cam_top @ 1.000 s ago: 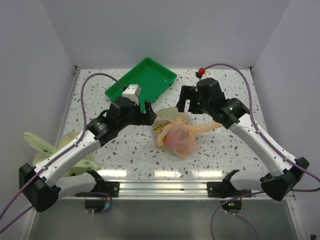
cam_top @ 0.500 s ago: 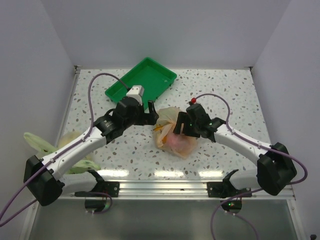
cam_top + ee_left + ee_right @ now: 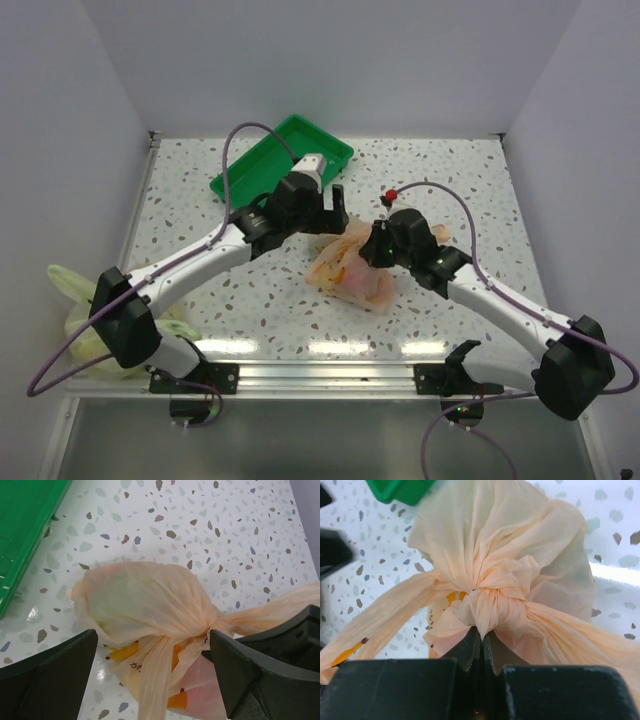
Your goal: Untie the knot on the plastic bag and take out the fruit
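Observation:
The robot's right gripper alone holds the knot (image 3: pixel 492 602), so the left gripper should close on the loose tail (image 3: pixel 153 677) between its open fingers before the right gripper pulls away.
The pale orange plastic bag (image 3: pixel 352 268) lies tied in the middle of the table. Pink and green printed patches show on the film; the fruit is hidden. My right gripper (image 3: pixel 483 632) is shut on a fold of the knot (image 3: pixel 495 597), its jaws pressed together at the knot's underside. It sits at the bag's right side (image 3: pixel 373 245) in the top view. My left gripper (image 3: pixel 152 655) stands open, its fingers (image 3: pixel 50 675) wide apart on either side of the bag, above its far edge (image 3: pixel 335 212). The knot (image 3: pixel 207 630) lies close to its right finger.
A green tray (image 3: pixel 262 170) stands at the back, just behind the left arm. A yellow-green bag (image 3: pixel 80 300) lies at the left edge by the left arm's base. Two loose tails (image 3: pixel 375 615) of film stretch out from the knot.
My right gripper has come down from behind the bag onto the knot and shut on it. My left arm has swung forward and right, its open gripper now over the bag's far edge.

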Available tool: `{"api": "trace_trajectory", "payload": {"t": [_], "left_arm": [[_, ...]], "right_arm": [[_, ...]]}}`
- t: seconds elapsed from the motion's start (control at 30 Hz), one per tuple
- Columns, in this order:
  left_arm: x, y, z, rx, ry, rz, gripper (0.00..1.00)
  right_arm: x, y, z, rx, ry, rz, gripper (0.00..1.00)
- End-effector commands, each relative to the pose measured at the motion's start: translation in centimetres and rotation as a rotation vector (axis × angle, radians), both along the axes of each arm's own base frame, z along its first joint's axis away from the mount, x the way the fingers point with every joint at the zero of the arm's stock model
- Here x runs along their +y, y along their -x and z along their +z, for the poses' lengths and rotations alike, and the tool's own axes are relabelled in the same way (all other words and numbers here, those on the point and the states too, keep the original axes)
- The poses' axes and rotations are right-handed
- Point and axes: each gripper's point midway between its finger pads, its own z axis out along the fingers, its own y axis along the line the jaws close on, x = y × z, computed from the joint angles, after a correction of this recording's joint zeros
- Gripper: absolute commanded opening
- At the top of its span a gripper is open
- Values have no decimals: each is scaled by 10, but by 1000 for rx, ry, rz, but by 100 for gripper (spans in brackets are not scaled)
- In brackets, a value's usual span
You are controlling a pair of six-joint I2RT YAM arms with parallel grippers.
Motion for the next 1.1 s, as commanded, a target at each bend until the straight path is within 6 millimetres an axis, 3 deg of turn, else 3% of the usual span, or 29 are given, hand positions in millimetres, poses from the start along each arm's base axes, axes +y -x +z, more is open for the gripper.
{"api": "trace_trajectory", "payload": {"t": [0.0, 0.03, 0.07, 0.2, 0.43, 0.53, 0.63, 0.73, 0.77, 0.8, 0.9, 0.97, 1.0, 1.07], "left_arm": [[-22, -10, 18, -2, 28, 32, 99], [-31, -11, 6, 25, 5, 30, 99], [-37, -16, 15, 15, 18, 41, 98], [-50, -21, -4, 62, -18, 60, 94], [-65, -17, -58, 200, -23, 77, 89], [-71, -12, -71, 239, -20, 65, 81], [-68, -5, -85, 271, -30, 69, 65], [-67, -1, -88, 275, -10, 71, 26], [-66, -2, -87, 268, -8, 73, 5], [-65, -3, -84, 262, -9, 76, 0], [-56, -14, -69, 220, -18, 102, 0], [-40, -28, -60, 200, -10, 139, 0], [-22, -42, -49, 185, 8, 181, 0], [1, -52, -43, 171, 11, 220, 0]], "right_arm": [[5, -7, 32, -174, 1, 101, 0], [6, -5, 34, -187, 3, 117, 0], [6, -5, 34, -197, 8, 124, 0], [4, -2, 33, -232, 48, 167, 0], [-1, 4, 13, -227, 125, 213, 0], [-3, 8, 1, -205, 149, 215, 0], [-5, 10, -3, -207, 164, 208, 0], [-11, 10, -3, -209, 185, 198, 0], [-13, 11, -3, -209, 190, 192, 0], [-15, 12, -4, -204, 192, 181, 0], [-22, 16, 0, -210, 174, 143, 0], [-36, 14, 6, -225, 187, 68, 0], [-44, 13, 7, -219, 188, 15, 0], [-73, 12, 9, -212, 249, -124, 0]]}}
